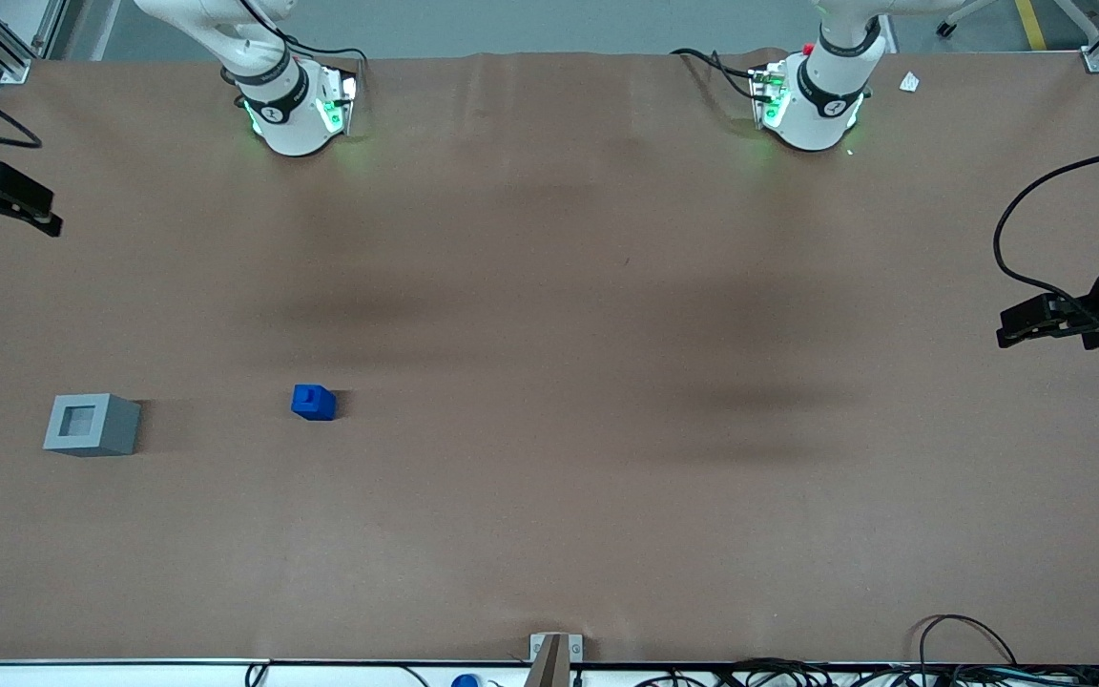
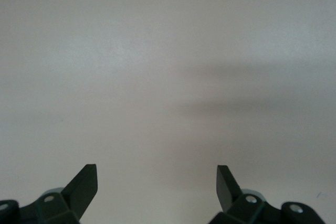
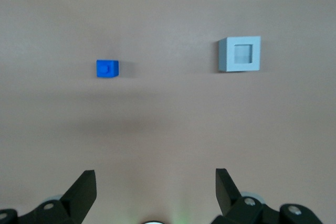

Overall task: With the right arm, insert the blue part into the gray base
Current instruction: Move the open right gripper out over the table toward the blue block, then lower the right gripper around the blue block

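My gripper will push the blue part (image 1: pixel 313 402) in, and the part will stick up well above the gray base's rim, because the gray base's hollow (image 1: pixel 77 422) looks shallow.
The blue part (image 1: pixel 314 402) stands on the brown table with its stub up. The gray base (image 1: pixel 92 425) stands beside it, nearer the working arm's end of the table, with its recess facing up. The two are well apart. My right gripper (image 1: pixel 30 205) hangs high at the working arm's end, farther from the front camera than both objects. It is open and empty. In the right wrist view the gripper (image 3: pixel 156 182) has its jaws wide apart, and the blue part (image 3: pixel 107 68) and the gray base (image 3: pixel 240 55) lie ahead of them.
The two arm bases (image 1: pixel 297 105) (image 1: pixel 817 95) stand along the table's farther edge. A small metal bracket (image 1: pixel 554 654) and loose cables (image 1: pixel 969 658) lie at the near edge. A white scrap (image 1: pixel 909 83) lies by the parked arm's base.
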